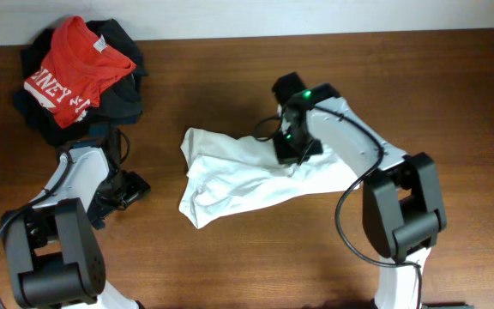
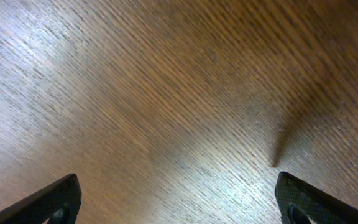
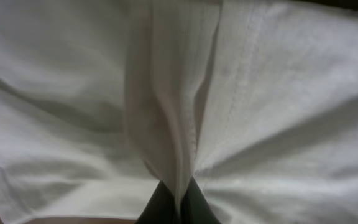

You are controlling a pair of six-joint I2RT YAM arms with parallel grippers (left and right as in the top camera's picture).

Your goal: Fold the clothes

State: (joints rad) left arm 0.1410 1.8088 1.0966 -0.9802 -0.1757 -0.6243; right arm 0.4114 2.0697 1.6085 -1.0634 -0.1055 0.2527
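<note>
A ridge mid-shirt (image 1: 286,168) in the fold's path is pinched by my right gripper, which should back off before my left gripper folds over the end (image 1: 195,165) on its side.
The clothes, a white T-shirt (image 1: 234,180), lie crumpled in the middle of the wooden table. My right gripper (image 1: 293,153) sits on the shirt's upper right part, shut on a pinched ridge of white fabric (image 3: 166,124) that rises between its dark fingertips (image 3: 160,208). My left gripper (image 1: 131,190) rests low at the left, apart from the shirt. In the left wrist view its fingers (image 2: 48,202) stand wide open over bare wood, holding nothing. The chest print is hidden.
A pile of dark garments (image 1: 118,94) with a red T-shirt (image 1: 75,69) with white lettering on top lies at the back left corner. Bare wood (image 1: 256,266) spreads in front of the white shirt.
</note>
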